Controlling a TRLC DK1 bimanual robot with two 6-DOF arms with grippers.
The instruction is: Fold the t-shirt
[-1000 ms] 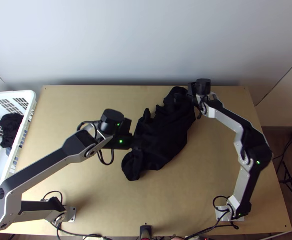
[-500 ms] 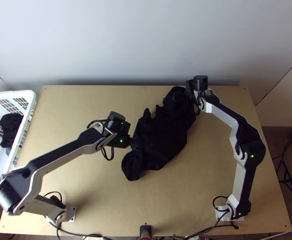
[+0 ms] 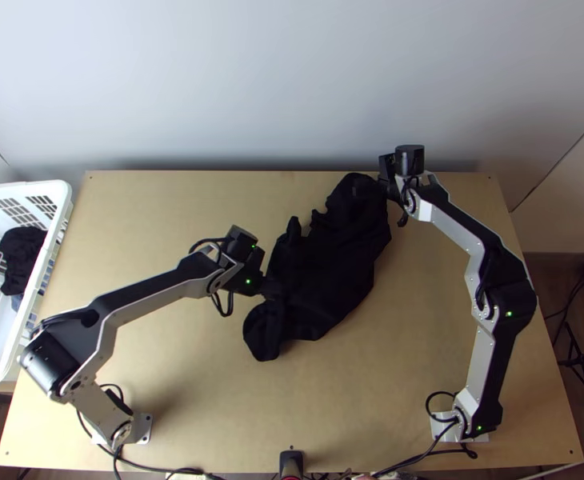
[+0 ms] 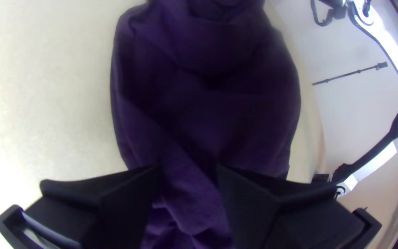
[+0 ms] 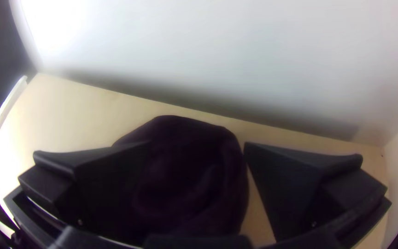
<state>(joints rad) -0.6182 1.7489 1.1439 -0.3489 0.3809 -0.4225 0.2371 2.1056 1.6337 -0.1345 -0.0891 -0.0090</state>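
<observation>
My gripper will pull the end of the black t-shirt [image 3: 332,268], and the t-shirt will come out as a long, creased piece, because the heap's edge [image 3: 304,227] is rumpled and bunched.
In the top view the black t-shirt [image 3: 324,276] lies bunched in a slanting heap from the table's middle to its far edge. My left gripper [image 3: 270,286] is at the heap's left side, and my right gripper [image 3: 372,189] is by its far end. The left wrist view shows the left gripper [image 4: 189,173] open, with the cloth [image 4: 208,106] between and beyond its fingers. In the right wrist view the right gripper [image 5: 198,147] stands open wide over the rounded far end of the cloth [image 5: 190,170]. Whether the fingers touch it, I cannot tell.
A white basket [image 3: 62,210] with dark cloth [image 3: 22,256] inside stands at the table's left edge. The wall [image 3: 292,88] rises just behind the table's far edge. Bare wood [image 3: 156,208] lies left of the heap, and more [image 3: 420,320] to its right.
The left gripper has shifted a little to the right while its arm's elbow swung right and up the picture. The right gripper has moved slightly toward the far edge. The shirt looks unmoved.
</observation>
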